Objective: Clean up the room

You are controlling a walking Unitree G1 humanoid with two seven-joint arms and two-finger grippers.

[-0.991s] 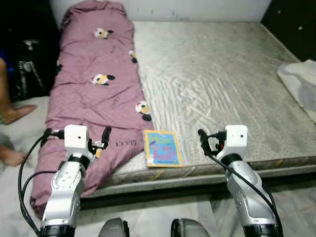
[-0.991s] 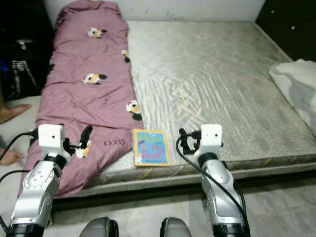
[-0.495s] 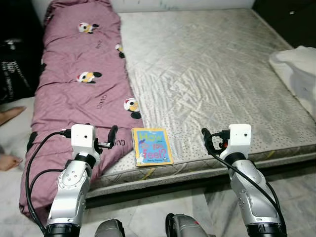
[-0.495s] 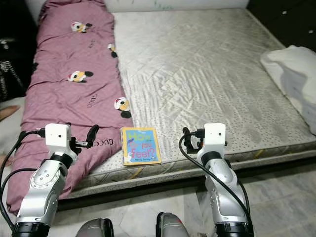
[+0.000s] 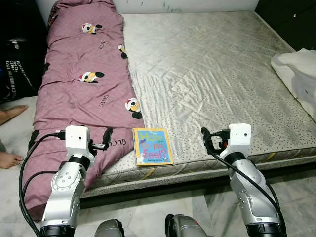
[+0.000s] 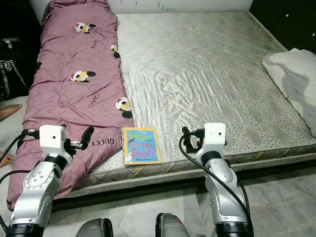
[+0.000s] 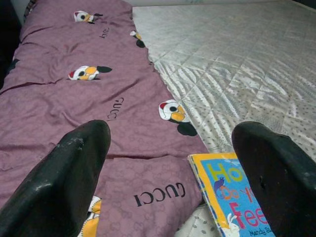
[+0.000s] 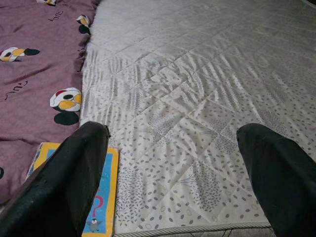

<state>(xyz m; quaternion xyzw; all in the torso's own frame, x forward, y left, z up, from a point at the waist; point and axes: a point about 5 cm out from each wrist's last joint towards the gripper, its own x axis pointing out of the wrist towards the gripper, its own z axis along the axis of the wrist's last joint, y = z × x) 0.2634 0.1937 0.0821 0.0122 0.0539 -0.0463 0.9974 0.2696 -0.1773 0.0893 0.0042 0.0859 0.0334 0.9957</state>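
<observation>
The colourful book's straight spine (image 7: pixel 202 193) is turned toward the robot's left gripper, so the book (image 5: pixel 153 147) should stay closed and stand stiffly when the robot lifts it by that spine.
A colourful children's book (image 5: pixel 152 146) lies flat at the mattress's (image 5: pixel 212 74) front edge, just right of a purple blanket (image 5: pixel 84 84) with cartoon prints that covers the bed's left strip. My left gripper (image 7: pixel 170 143) hovers open over the blanket's near end, with the book beside its right finger (image 7: pixel 276 173). Right of the book, my right gripper (image 8: pixel 173 148) hangs open above the bare mattress near its front edge. Its left finger (image 8: pixel 64 177) overlaps the book's corner (image 8: pixel 101 197) in the wrist view. Neither gripper holds anything.
A crumpled white cloth (image 5: pixel 298 69) lies at the bed's right edge. A person's bare feet (image 5: pixel 10 160) rest on the floor to the left, near dark bags (image 5: pixel 17 69). Marble floor (image 5: pixel 148 217) runs along the bed's front.
The whole picture has shifted as the camera moved closer to the bed. Book and blanket lie as before. Both grippers stay open, and the left arm sits slightly further left.
</observation>
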